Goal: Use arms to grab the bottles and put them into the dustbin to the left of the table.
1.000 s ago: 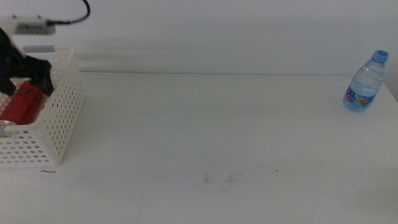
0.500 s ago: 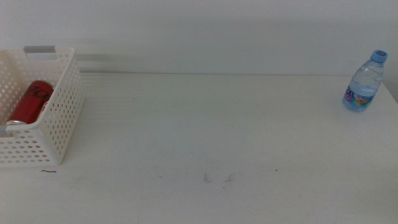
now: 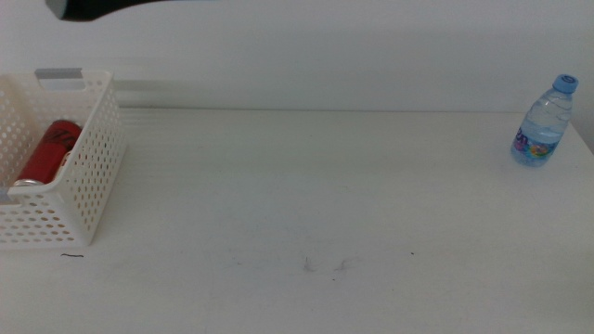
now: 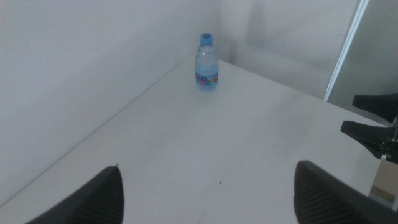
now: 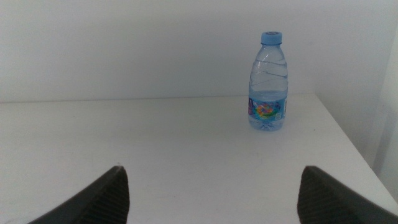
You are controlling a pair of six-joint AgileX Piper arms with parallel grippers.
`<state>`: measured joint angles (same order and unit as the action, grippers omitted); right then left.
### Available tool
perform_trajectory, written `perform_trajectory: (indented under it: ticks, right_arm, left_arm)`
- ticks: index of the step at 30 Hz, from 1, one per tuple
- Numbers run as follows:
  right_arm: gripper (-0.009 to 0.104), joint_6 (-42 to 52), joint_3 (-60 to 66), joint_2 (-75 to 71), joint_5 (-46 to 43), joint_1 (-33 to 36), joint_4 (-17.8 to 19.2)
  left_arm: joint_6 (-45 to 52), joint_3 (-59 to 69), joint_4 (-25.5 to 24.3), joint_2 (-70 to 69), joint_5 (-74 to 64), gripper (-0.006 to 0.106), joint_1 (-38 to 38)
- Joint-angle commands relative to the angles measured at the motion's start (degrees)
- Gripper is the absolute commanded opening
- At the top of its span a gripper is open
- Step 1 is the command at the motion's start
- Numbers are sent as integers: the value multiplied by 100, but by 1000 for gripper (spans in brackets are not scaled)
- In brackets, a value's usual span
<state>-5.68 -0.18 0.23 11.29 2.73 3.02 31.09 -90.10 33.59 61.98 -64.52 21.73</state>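
Note:
I should first move the bottle (image 3: 540, 130) to the table's middle (image 3: 321, 193) with my right gripper, because the bottle is standing at the table's corner far from my left gripper and the dustbin.
A small clear water bottle (image 3: 545, 122) with a blue cap stands upright at the table's far right back corner; it also shows in the left wrist view as the bottle (image 4: 207, 62) and in the right wrist view as the bottle (image 5: 268, 82). A slim red can (image 3: 46, 153) lies inside the white perforated dustbin (image 3: 88, 186) at the table's left. My left gripper (image 4: 207, 169) is open and empty, high above the table, far from the bottle. My right gripper (image 5: 212, 171) is open and empty, facing the bottle from a distance.
A dark part of the left arm (image 3: 83, 7) shows at the middle view's top left edge. The white table (image 3: 306, 204) carries faint scuff marks near its front. The right arm's jaws (image 4: 373, 121) show at the left wrist view's edge.
The left gripper, earlier over the dustbin at the red can, has let it go and risen away. The can now lies loose in the dustbin. The water bottle has not moved.

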Motion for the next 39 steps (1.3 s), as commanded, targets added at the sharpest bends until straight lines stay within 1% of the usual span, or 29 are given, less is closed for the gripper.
perform_trajectory:
  ticks: [1,9,10,11,13,17,20,23,24,26,27,28,30,36,39]
  right_arm:
    - [81,13,18,-23,-56,-41,67]
    - [81,13,18,-23,-56,-41,67]
    - [81,12,18,-23,-28,-41,-235]
    - [81,12,18,-23,-43,-41,-364]
    - [81,12,-65,17,-7,-41,-421]
    - [81,12,-815,866,-44,-41,-386]
    - [81,12,-1386,1713,-47,-41,-386]
    - [81,12,-1648,2641,-86,-41,-226]
    - [81,64,-1658,2986,-354,-41,-113]
    - [81,261,-1628,3728,-1251,-41,405]
    - [81,274,-1628,4122,-1788,-41,543]
    - [81,274,-1628,4433,-2196,-41,592]
    - [81,274,-1628,5229,-3180,-41,592]
    - [81,274,-1628,7379,-5541,-41,592]
    - [81,448,-1649,8191,-6240,-41,419]
  left_arm:
    - [-105,22,-56,-1,103,94,53]
    - [-105,22,-56,-1,99,94,53]
    - [-105,22,-56,-1,99,94,53]
    - [-105,22,-56,-1,99,94,53]
    - [-105,22,-46,-1,97,94,53]
    - [-105,22,-247,-1,97,94,53]
    - [-105,22,-247,-1,97,94,53]
    - [-105,22,-275,-1,97,94,53]
    - [-105,22,-275,-1,97,94,53]
    - [-105,22,-275,-1,97,94,53]
    - [-105,22,-275,-1,97,94,53]
    - [-105,22,-275,-1,97,94,53]
    - [-105,22,-275,-1,97,94,53]
    - [-105,22,-317,-1,97,94,53]
    - [-105,22,-316,-1,107,94,53]
